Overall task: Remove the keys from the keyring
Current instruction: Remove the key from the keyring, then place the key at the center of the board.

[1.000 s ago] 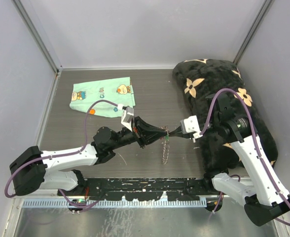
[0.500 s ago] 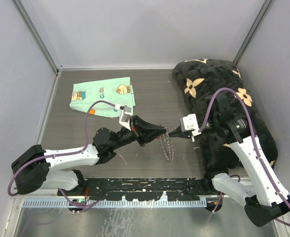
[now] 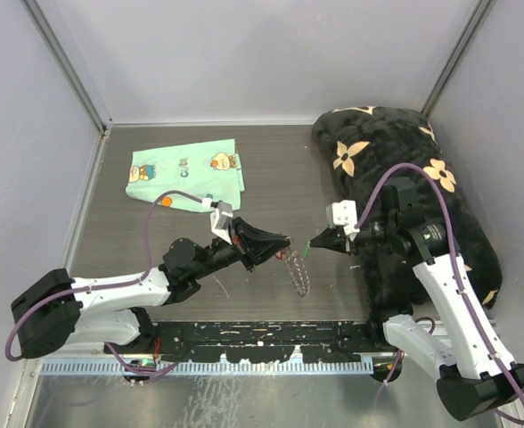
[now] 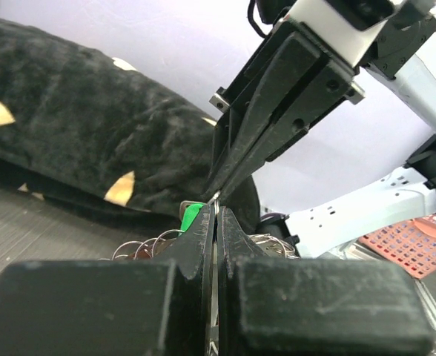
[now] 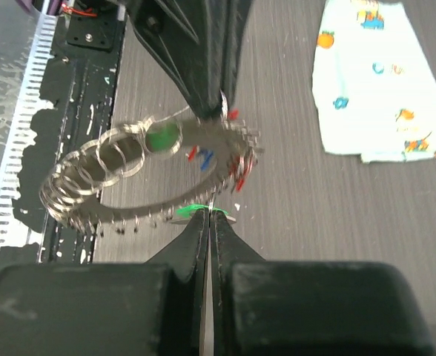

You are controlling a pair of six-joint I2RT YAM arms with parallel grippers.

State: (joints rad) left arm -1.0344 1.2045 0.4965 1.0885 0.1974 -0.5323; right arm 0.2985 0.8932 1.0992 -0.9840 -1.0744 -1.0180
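Note:
My right gripper should go next to the open surface beside the black blanket and let go of the green key there, because the key is clear of the keyring.
The keyring is a big silver wire loop fringed with small rings, hanging in the air between my two arms. My left gripper is shut on its wire rim; in the left wrist view the thin wire runs between the closed fingers. My right gripper faces it from the right, shut on a key with a green head, now off the keyring and clear of the loop. Other keys with red, blue and green heads hang on the loop.
A mint-green cartoon-print cloth lies at the back left. A black blanket with tan flowers fills the right side under the right arm. A black perforated strip runs along the near edge. Grey walls close three sides.
The two grippers have drawn slightly apart: the left one has pulled back toward the left and near side, the right one has turned and shifted. The keyring now hangs lower between them.

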